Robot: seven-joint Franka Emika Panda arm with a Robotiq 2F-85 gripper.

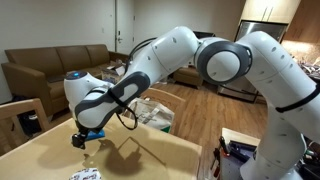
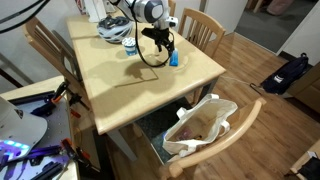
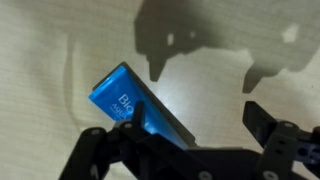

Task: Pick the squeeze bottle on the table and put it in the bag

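Observation:
The squeeze bottle (image 3: pixel 124 90) lies at an angle under one finger. Next, I move and turn my gripper until its two fingers are on either side of the blue tube (image 3: pixel 150 115) before I close them.
The squeeze bottle (image 3: pixel 135 110) is a blue tube with white lettering, lying on the light wooden table. In the wrist view it runs diagonally at the left, and its lower end is hidden behind my left finger. My gripper (image 3: pixel 198 118) is open just above the table, and the gap between the fingers is mostly bare tabletop. In both exterior views the gripper (image 2: pixel 165 45) (image 1: pixel 82 138) hangs low over the bottle (image 2: pixel 174 58) (image 1: pixel 92 133) near the table's edge. The white bag (image 2: pixel 200 125) stands open on a wooden chair beside the table.
The table (image 2: pixel 120 75) carries white items (image 2: pixel 110 28) at one end, close to the arm. Wooden chairs (image 2: pixel 205 25) stand around it. A dark bag (image 2: pixel 290 72) lies on the floor. A brown sofa (image 1: pixel 50 65) stands behind the table. Cables and equipment (image 2: pixel 30 150) crowd one corner.

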